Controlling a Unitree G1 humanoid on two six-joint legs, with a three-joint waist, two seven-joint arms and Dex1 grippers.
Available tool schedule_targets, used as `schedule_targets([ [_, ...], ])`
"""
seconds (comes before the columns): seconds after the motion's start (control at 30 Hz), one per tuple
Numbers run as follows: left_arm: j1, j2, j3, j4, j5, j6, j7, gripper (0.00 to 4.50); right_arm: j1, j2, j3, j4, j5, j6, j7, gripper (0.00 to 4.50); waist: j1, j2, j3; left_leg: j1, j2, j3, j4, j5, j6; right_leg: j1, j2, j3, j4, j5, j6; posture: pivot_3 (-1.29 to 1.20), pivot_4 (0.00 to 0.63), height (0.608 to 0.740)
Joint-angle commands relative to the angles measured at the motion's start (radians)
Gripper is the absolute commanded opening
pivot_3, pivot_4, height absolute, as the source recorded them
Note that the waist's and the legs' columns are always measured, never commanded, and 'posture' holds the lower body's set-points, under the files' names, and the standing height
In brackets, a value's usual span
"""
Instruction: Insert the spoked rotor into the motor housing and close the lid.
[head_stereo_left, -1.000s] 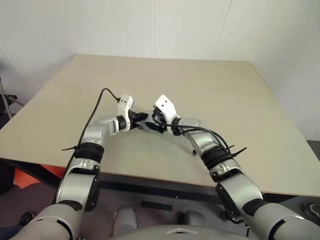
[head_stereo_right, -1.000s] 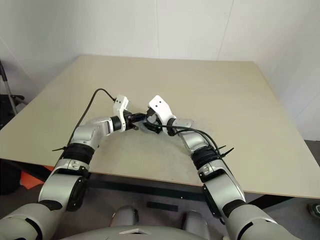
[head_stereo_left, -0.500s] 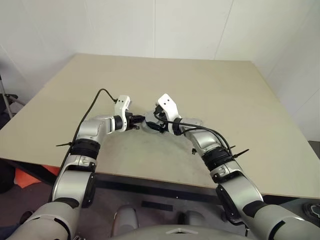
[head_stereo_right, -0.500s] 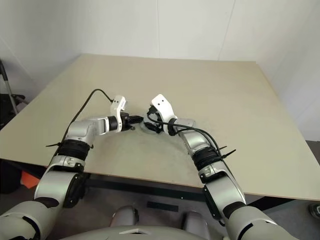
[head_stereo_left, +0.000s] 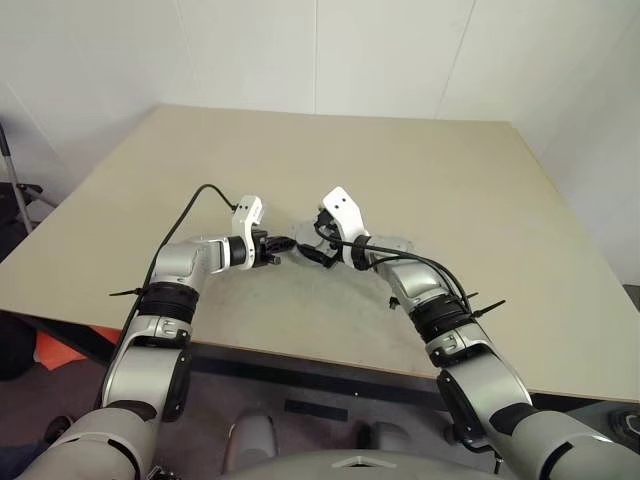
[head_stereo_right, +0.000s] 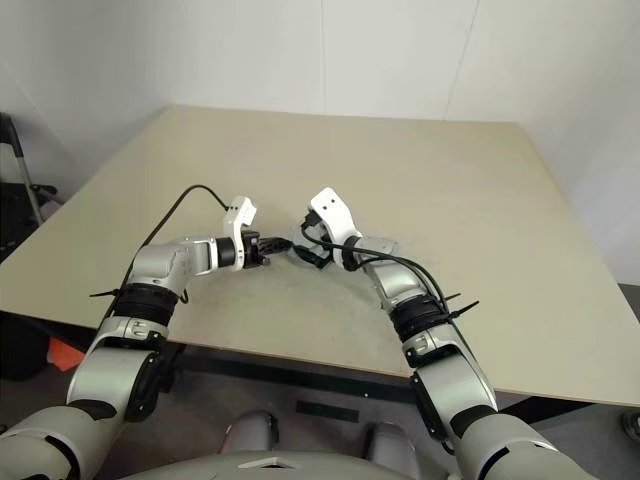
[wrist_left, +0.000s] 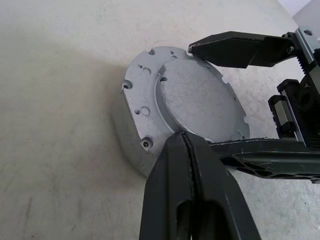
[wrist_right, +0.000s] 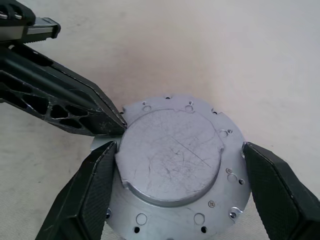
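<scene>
The lid's rim (wrist_right: 233, 171) is flat and covers the housing all the way around, so the lid will stay on and come along when I lift the housing.
The lid (wrist_right: 172, 155) lies on the table as a round grey-silver disc, smooth face up, with a raised round centre and small holes around its rim. It also appears in the left wrist view (wrist_left: 200, 100), where a grey side wall shows below it. My right gripper (wrist_right: 178, 145) is open, one finger (wrist_right: 90, 195) on each side of the rim. My left gripper (wrist_left: 185, 140) is shut, its tip touching the lid's rim beside the right gripper's finger (wrist_left: 235, 47). In the left eye view both grippers meet mid-table, left (head_stereo_left: 285, 243) and right (head_stereo_left: 307, 248). The spoked rotor and motor housing are hidden.
The beige table (head_stereo_left: 450, 180) stretches wide beyond and to both sides of the grippers, with its front edge (head_stereo_left: 300, 350) close to me. A black cable (head_stereo_left: 200, 195) loops up from my left wrist. White walls stand behind the table.
My left wrist has tilted and its forearm lies lower and more level. Both grippers have stayed at the lid in mid-table. The view has shifted slightly.
</scene>
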Motion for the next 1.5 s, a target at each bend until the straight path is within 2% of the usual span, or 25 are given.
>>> schedule_targets([
  [0.03,0.016,-0.005,-0.030,0.009,0.013,0.015,0.007,0.00,0.000,-0.039,-0.058,-0.060,0.025,0.040,0.005,4.47,0.002,0.000,0.000,-0.001,0.000,0.000,0.000,0.000,0.000,0.000,0.000,0.000,0.000,0.000,0.000,0.00,0.000,0.740],
  [0.27,0.014,-0.005,-0.034,0.014,0.016,0.008,0.006,0.00,0.002,-0.093,-0.110,-0.218,0.108,0.137,0.062,4.47,0.009,0.000,0.000,-0.011,0.001,0.000,0.000,0.009,0.005,-0.002,0.000,0.000,0.003,0.004,-0.007,0.00,0.000,0.740],
  [0.43,0.011,-0.004,-0.036,0.020,0.016,0.001,0.005,0.00,0.007,-0.119,-0.173,-0.318,0.170,0.246,0.064,4.47,0.012,0.000,0.000,-0.010,0.002,0.000,0.001,0.013,0.002,-0.003,0.002,0.000,0.003,0.002,-0.004,0.00,0.000,0.740],
  [0.87,0.010,-0.001,-0.034,0.025,0.015,-0.017,0.003,0.00,0.065,-0.190,-0.491,-0.299,0.442,0.778,-0.003,4.47,0.018,0.000,0.000,-0.010,0.002,0.000,0.001,0.014,0.002,-0.002,0.002,0.000,0.004,0.002,-0.003,0.00,0.000,0.740],
  [1.0,0.011,0.000,-0.036,0.028,0.017,-0.024,0.002,0.00,0.074,-0.161,-0.546,-0.303,0.496,0.902,-0.034,4.47,0.018,0.000,-0.001,-0.009,0.002,0.000,0.001,0.014,0.002,-0.002,0.002,0.000,0.004,0.002,-0.003,0.00,0.000,0.740],
  [1.13,0.011,0.003,-0.038,0.029,0.019,-0.031,0.002,0.00,0.061,-0.085,-0.601,-0.313,0.549,0.993,-0.082,4.47,0.018,0.001,-0.001,-0.009,0.002,0.000,0.001,0.014,0.002,-0.002,0.002,0.000,0.005,0.002,-0.003,0.00,0.000,0.740],
  [1.5,0.018,0.012,-0.040,0.014,0.021,-0.036,0.007,0.00,-0.012,0.043,-0.679,-0.169,0.568,0.956,-0.190,4.47,0.018,0.001,-0.001,-0.009,0.002,0.000,0.002,0.015,0.001,-0.003,0.002,0.000,0.006,0.002,-0.003,0.00,0.000,0.740],
])
